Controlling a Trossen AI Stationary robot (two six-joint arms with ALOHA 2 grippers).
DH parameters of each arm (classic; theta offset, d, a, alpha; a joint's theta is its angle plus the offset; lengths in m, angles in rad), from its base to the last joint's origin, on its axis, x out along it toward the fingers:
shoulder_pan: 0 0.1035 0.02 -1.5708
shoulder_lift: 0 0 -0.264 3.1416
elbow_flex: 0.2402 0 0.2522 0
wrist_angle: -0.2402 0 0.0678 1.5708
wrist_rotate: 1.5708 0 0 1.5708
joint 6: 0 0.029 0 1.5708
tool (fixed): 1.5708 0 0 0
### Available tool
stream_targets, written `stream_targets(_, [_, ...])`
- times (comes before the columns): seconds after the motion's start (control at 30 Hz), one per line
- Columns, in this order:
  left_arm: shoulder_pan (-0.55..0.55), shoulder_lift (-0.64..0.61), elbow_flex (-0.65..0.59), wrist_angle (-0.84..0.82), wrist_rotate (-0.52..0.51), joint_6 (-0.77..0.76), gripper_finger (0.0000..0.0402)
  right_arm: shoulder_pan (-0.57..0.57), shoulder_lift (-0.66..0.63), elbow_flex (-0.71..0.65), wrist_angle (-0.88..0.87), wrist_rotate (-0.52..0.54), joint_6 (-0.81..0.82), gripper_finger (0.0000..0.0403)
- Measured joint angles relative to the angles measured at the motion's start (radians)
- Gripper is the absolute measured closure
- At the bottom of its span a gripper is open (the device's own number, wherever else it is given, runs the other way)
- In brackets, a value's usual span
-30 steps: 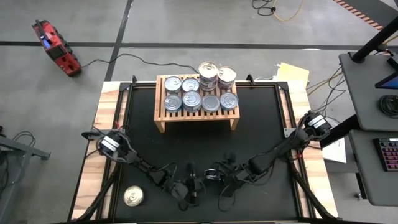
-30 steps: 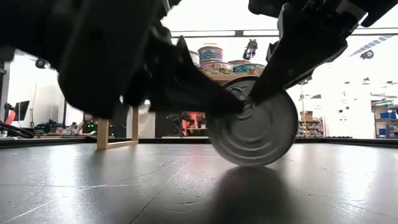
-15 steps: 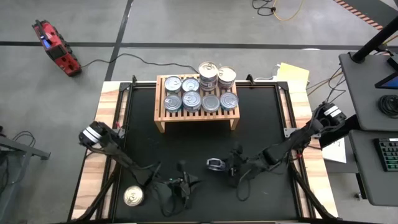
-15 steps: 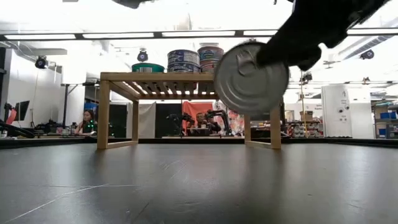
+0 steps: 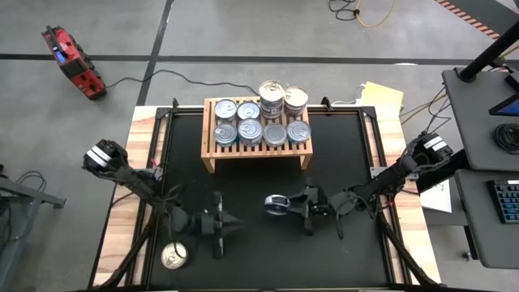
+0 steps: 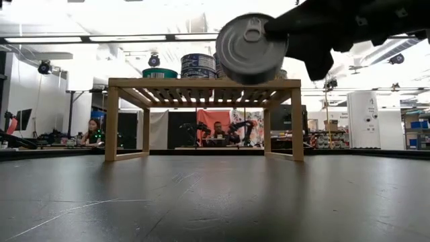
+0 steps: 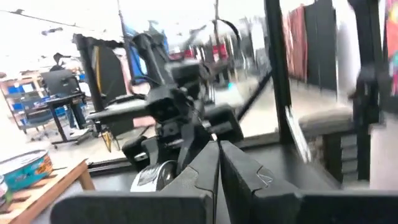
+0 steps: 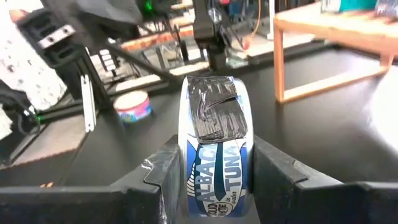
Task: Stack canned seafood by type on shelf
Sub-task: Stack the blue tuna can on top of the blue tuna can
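Note:
The tuna tin is pinched across its flat sides [image 6: 248,52] by my right gripper, so my left gripper needs to open, take the tin [image 5: 276,204] and turn it flat before stacking.
My right gripper [image 5: 285,206] is shut on a tuna tin [image 5: 276,204] with a blue and white label, in the air over the mat in front of the shelf [image 5: 256,151]. The low view shows the tin [image 6: 252,47] at the height of the shelf's top [image 6: 201,83]. Several tins [image 5: 261,123] stand on the slats, with taller stacks [image 5: 272,97] at the far right. My left gripper [image 5: 227,223] is shut on nothing, left of the held tin. Another tin [image 5: 173,256] lies flat on the mat's near left corner. My right gripper pinches the tin between its two fingers [image 8: 166,169], one on each flat face. The labelled side wall [image 8: 215,163] faces my wrist camera. The fingers come level from the table's right. The tin is lifted clear and stands on edge, its pull-tab lid [image 6: 247,42] facing the near edge.
The black mat [image 5: 243,186] between shelf and arms is bare. Wooden table edges [image 5: 138,162] flank it. A red tool [image 5: 71,61] and cables lie on the floor beyond; a desk [image 5: 486,113] stands to the right. People sit in the room behind.
The tin stood with its rim on the mat between both grippers. My right gripper has lifted it clear, up to shelf-top height and a little toward the far edge. My left arm has drawn back toward the table's left, away from the tin.

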Motion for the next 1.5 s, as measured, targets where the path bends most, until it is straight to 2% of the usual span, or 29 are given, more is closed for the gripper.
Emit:
stream_targets(0.17, [0.006,0.007,-0.081,0.21,-0.001,-0.06,0.0401,0.003,0.001,-0.006,0.078,-0.007,-0.111,0.0261])
stream_targets(0.4, [0.013,0.031,-0.092,0.23,-0.095,-0.207,0.039,0.002,0.102,0.002,0.313,-0.123,-0.278,0.0261])
stream_targets(0.6, [0.016,0.045,-0.084,0.194,-0.105,-0.281,0.0332,-0.013,0.178,0.039,0.408,-0.127,-0.344,0.0261])
stream_targets(0.87, [0.019,0.045,-0.095,0.149,-0.106,-0.377,0.022,-0.028,0.178,0.069,0.412,-0.14,-0.401,0.0261])
stream_targets(1.1, [0.029,0.053,-0.095,0.147,-0.106,-0.387,0.0139,-0.029,0.179,0.07,0.413,-0.172,-0.408,0.0261])
stream_targets(1.23, [0.053,0.089,-0.083,0.149,-0.107,-0.384,0.0113,-0.033,0.179,0.08,0.413,-0.185,-0.42,0.0261])
stream_targets(1.37, [0.076,0.141,-0.04,0.149,-0.106,-0.338,0.0105,-0.045,0.179,0.102,0.411,-0.188,-0.443,0.0261])
stream_targets(1.5, [0.08,0.173,0.009,0.151,-0.106,-0.267,0.0106,-0.061,0.179,0.113,0.403,-0.273,-0.437,0.0261])
